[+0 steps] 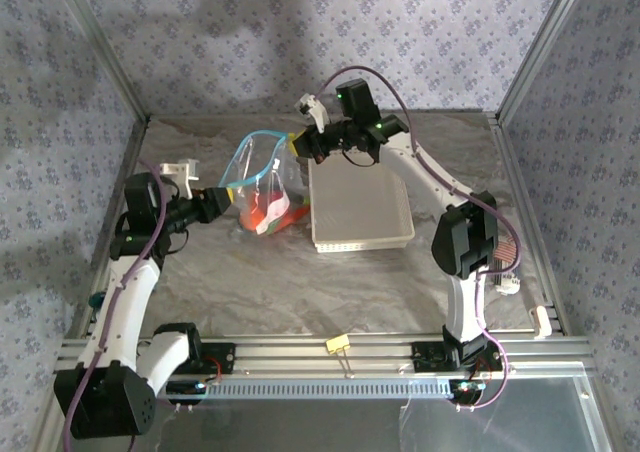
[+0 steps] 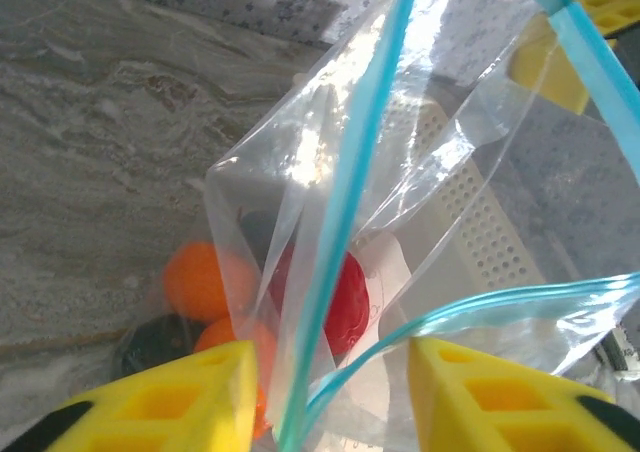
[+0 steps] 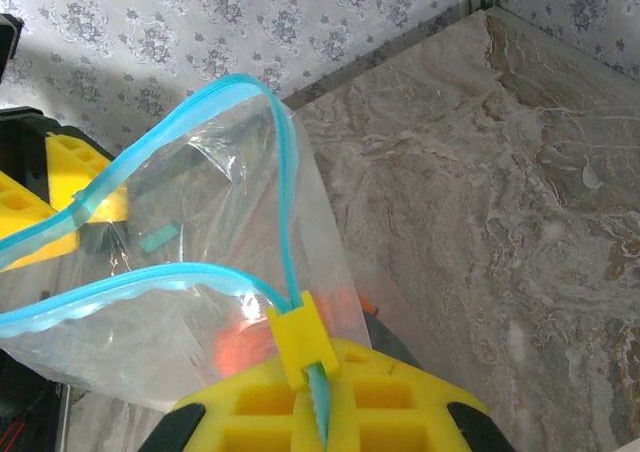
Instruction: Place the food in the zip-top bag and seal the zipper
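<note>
I need to get the light blue zipper strips [image 1: 264, 132] straight before sliding the slider, because they curve wide apart. My left gripper should pinch their far end [image 2: 308, 408], and both grippers should pull the strips straight.
The clear zip-top bag [image 1: 262, 177] hangs between my two grippers with its mouth gaping. The food [image 1: 268, 213] lies in its bottom: a red piece [image 2: 346, 298], orange round fruits [image 2: 194, 277] and a dark piece [image 2: 148, 343]. My right gripper [image 3: 322, 397] is shut on the end of the light blue zipper [image 3: 150, 284], just behind a small yellow slider [image 3: 300, 344]. My left gripper [image 2: 330, 377] stands open. Both zipper strips [image 2: 355, 182] run between its yellow fingers [image 2: 175, 397], and the right finger touches one strip.
A white perforated basket [image 1: 360, 210] sits just right of the bag, touching it. Metal frame posts and patterned walls close in the table on three sides. A yellow clip [image 1: 337, 344] lies on the front rail.
</note>
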Tool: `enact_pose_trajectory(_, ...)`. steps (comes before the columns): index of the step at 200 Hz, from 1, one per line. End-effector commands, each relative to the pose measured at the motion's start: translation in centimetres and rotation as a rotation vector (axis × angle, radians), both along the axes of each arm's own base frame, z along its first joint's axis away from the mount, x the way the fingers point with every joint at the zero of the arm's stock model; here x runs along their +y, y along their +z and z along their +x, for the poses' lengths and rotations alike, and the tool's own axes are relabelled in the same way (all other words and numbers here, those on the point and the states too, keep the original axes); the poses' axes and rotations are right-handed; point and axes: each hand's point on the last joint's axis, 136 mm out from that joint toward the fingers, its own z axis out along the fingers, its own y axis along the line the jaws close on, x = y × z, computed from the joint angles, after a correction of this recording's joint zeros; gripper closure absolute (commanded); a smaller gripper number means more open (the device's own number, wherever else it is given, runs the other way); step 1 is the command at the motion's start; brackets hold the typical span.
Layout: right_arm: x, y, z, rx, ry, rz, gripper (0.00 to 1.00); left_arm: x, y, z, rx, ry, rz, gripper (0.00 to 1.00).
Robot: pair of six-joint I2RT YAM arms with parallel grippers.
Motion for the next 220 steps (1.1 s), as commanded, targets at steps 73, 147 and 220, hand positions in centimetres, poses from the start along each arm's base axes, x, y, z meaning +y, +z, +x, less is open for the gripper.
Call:
enact_pose_trajectory(73,0.2,2.1,-0.4,-0.026,-0.04,-0.007,1.0,0.8,6.0,0.6,-0.159,0.05,0.025,0.78)
enact_pose_trajectory(147,0.8,5.9,-6.2,-0.101,-0.064,-0.064,1.0,3.7,11.6,1.4,-0.201,0.222,0.113,1.0)
enact_pose_trajectory(220,-2.5,1.6,-6.2,-0.031,-0.208,-0.118,1.0,7.1,4.5,1.0,-0.012,0.379,0.24,1.0)
